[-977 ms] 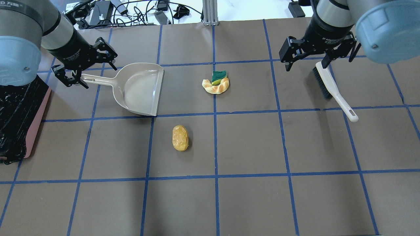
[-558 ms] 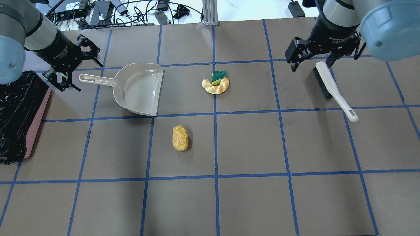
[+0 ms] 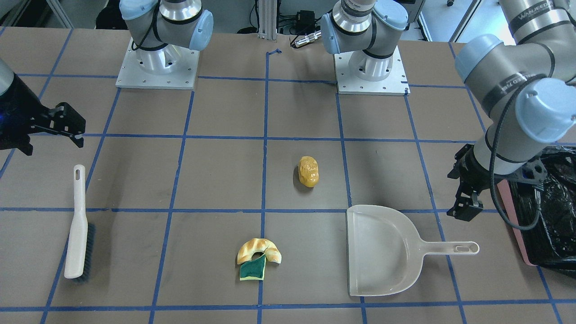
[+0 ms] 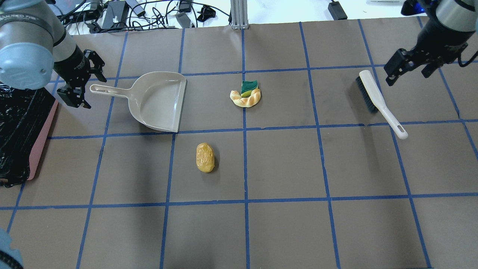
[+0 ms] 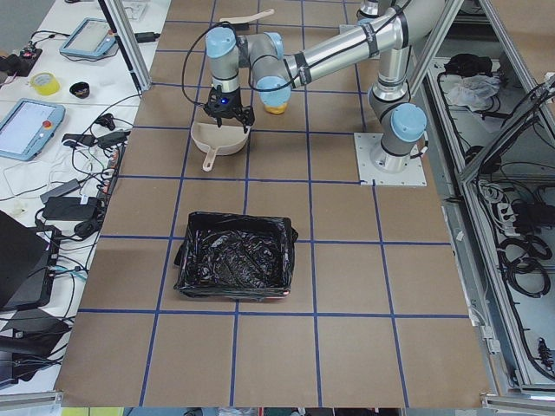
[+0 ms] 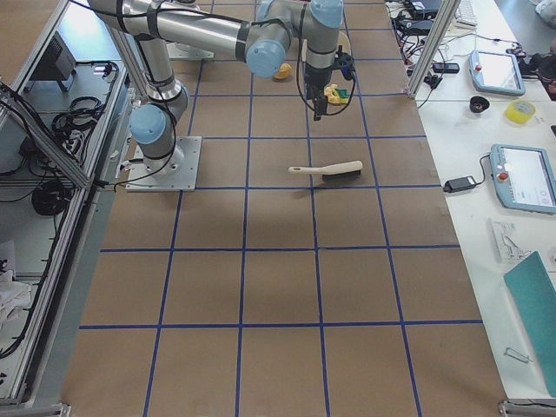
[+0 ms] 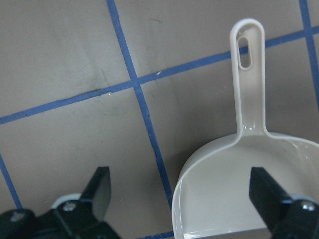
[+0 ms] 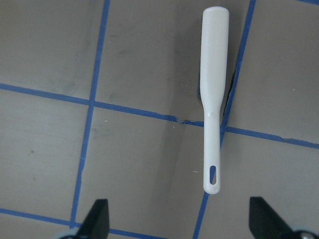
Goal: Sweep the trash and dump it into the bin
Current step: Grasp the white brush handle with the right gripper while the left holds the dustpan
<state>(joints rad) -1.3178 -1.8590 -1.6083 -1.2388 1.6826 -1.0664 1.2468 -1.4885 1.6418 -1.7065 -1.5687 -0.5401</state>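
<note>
My gripper will sweep with the brush, and the golden croissant piece (image 3: 260,249) and the green sponge scrap (image 3: 254,261) should then slide into the dustpan together, because they are touching.
The trash lies on the table: a golden croissant piece (image 4: 245,99) (image 3: 258,249) touching a green sponge scrap (image 4: 249,87) (image 3: 252,270), and a yellow-orange lumpy oval (image 4: 205,157) (image 3: 308,171) apart from them. The bin (image 4: 40,140) (image 3: 508,204) (image 5: 234,262), pink-sided with a black bag, stands at the table's left end. My left gripper (image 4: 86,87) (image 3: 460,189) is open and empty, above the end of the beige dustpan's handle (image 4: 108,90) (image 7: 247,94). My right gripper (image 4: 407,76) (image 3: 51,145) is open and empty, above the end of the brush's handle.
The beige dustpan (image 4: 160,101) (image 3: 382,252) lies flat with its mouth toward the trash. The beige brush (image 4: 379,101) (image 3: 77,229) (image 8: 214,94) (image 6: 328,171) lies on its side at the right. Cables and a post stand beyond the far edge (image 4: 239,15).
My right gripper has moved right, off the brush's head. My left gripper has shifted slightly left and turned. Dustpan, brush and trash have not moved.
</note>
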